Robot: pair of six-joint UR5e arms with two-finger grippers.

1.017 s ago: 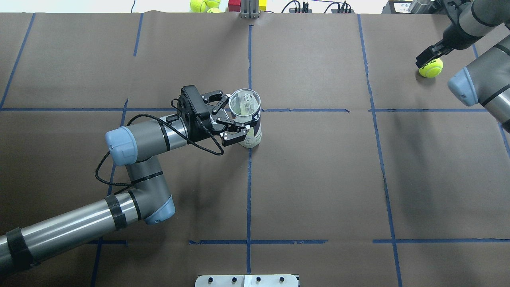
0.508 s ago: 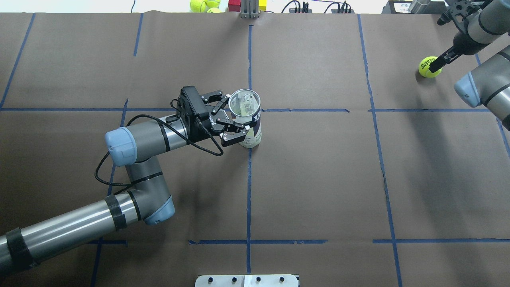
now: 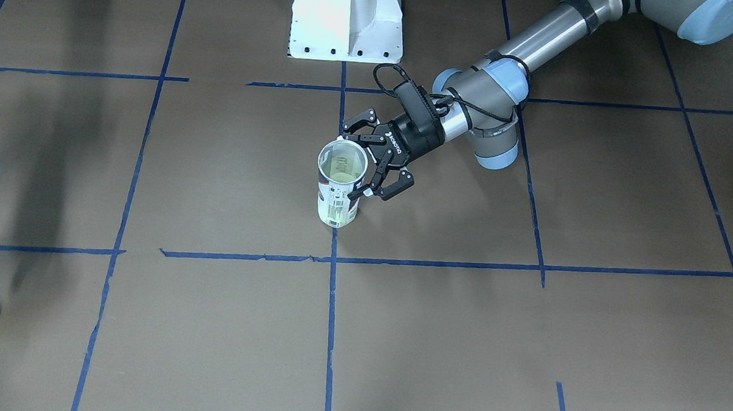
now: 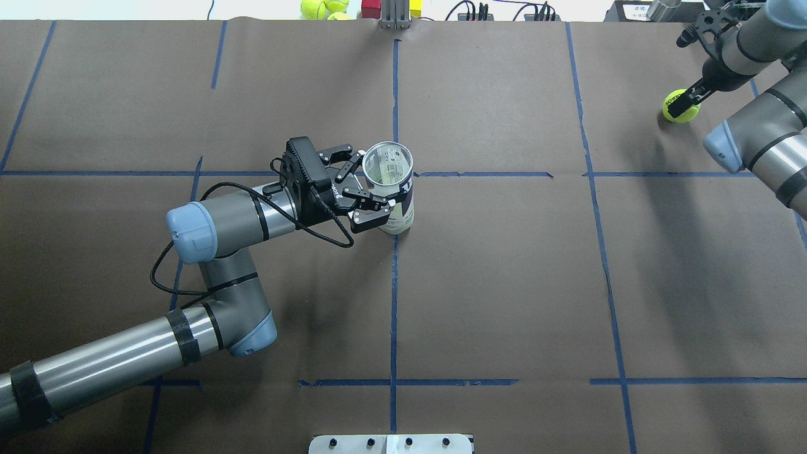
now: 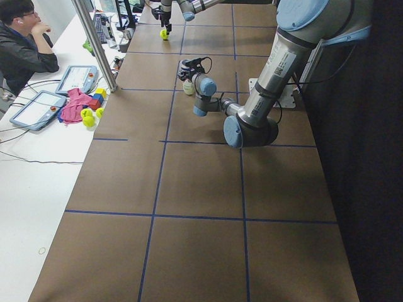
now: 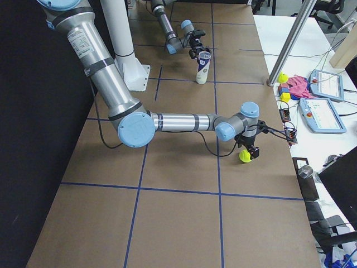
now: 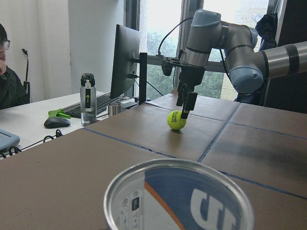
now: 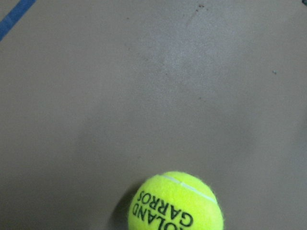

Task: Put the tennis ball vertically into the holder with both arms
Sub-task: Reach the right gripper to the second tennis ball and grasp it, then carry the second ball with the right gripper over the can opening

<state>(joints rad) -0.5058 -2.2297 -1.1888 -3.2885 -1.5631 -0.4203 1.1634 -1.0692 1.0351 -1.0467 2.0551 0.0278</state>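
Observation:
My gripper will let go of the tennis ball at the holder's opening. The holder's opening looks wider than the tennis ball, so the tennis ball should fall freely below the holder's rim.
The holder, a clear tube with a white and navy label, stands upright near the table's middle, its mouth open upward. It also shows in the front view and as a rim in the left wrist view. My left gripper is shut on its upper part, one finger on each side. A yellow-green tennis ball lies on the table at the far right. My right gripper hovers just over it, pointing down, open. The ball touches the lower edge of the right wrist view.
The white pedestal base stands at the robot's side of the table. Spare tennis balls and coloured blocks lie beyond the far edge. An operator sits at a desk with tablets. A metal post rises at the table edge.
My right wrist has turned above the ball and dropped toward it. The ball stays in place. My left arm and the holder have not moved.

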